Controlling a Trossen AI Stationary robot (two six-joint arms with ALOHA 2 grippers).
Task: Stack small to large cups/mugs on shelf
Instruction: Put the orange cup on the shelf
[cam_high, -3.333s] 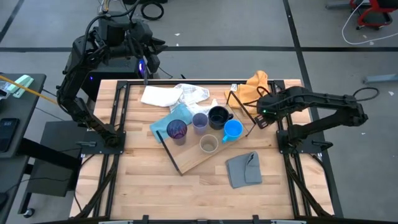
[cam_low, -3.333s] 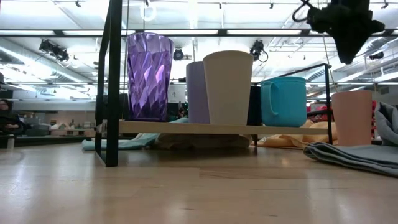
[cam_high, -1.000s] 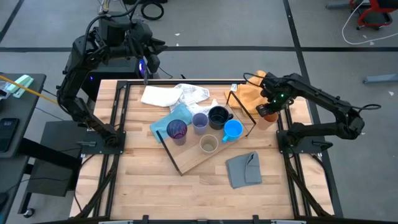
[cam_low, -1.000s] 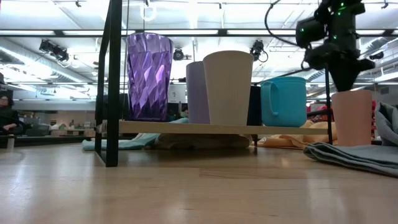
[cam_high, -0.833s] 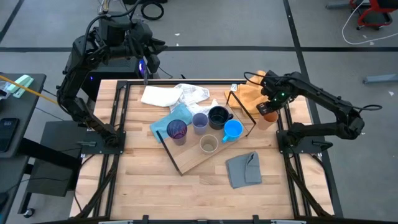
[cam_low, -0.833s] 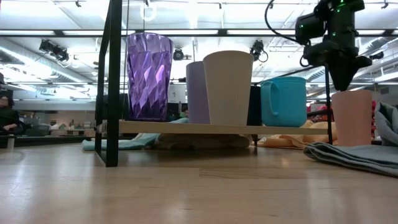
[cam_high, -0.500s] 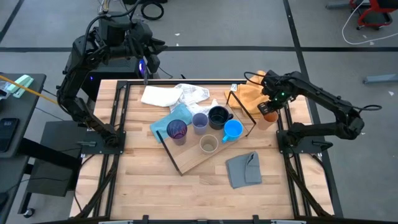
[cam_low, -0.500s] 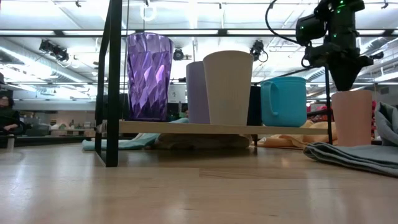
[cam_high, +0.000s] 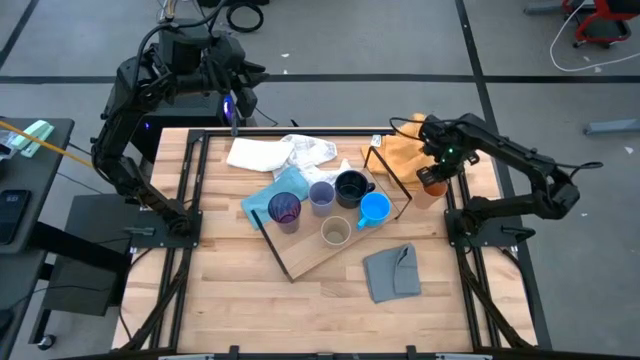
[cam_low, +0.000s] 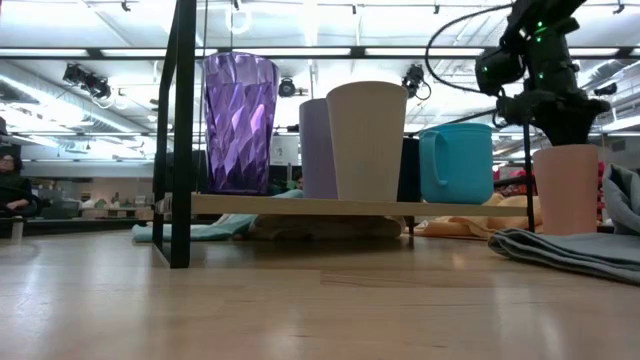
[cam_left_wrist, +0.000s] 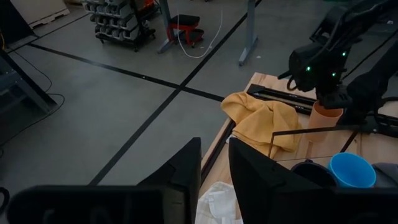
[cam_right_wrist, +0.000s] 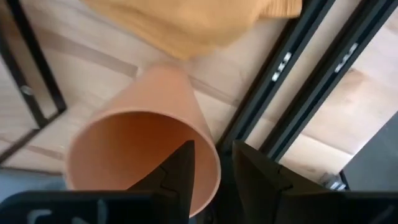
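Observation:
My right gripper's fingers are astride one side of the orange cup's rim (cam_right_wrist: 215, 163), so the orange cup will lean sideways with the gripper as I carry it.
Five cups stand on the light-wood shelf (cam_high: 310, 255): a purple tumbler (cam_high: 284, 209), a lavender cup (cam_high: 321, 194), a black mug (cam_high: 350, 187), a blue mug (cam_high: 374, 209) and a beige cup (cam_high: 335, 232). The orange cup (cam_high: 432, 188) stands upright on the tabletop to the right of the shelf, and also shows in the low view (cam_low: 565, 190). My right gripper (cam_right_wrist: 214, 165) is open just above the orange cup (cam_right_wrist: 143, 137), pointing down. One finger is over the cup's mouth and one outside its rim. My left gripper (cam_left_wrist: 213, 162) waits, slightly open, beyond the table's far left corner (cam_high: 235, 108).
An orange cloth (cam_high: 405, 145) lies just beyond the orange cup at the far right. White cloths (cam_high: 275, 153) lie at the far edge. A grey cloth square (cam_high: 392, 272) lies near the front right. A black frame rail (cam_right_wrist: 292, 74) runs beside the orange cup.
My right gripper has come down a little onto the orange cup's rim and now straddles it. The cup has stayed where it was.

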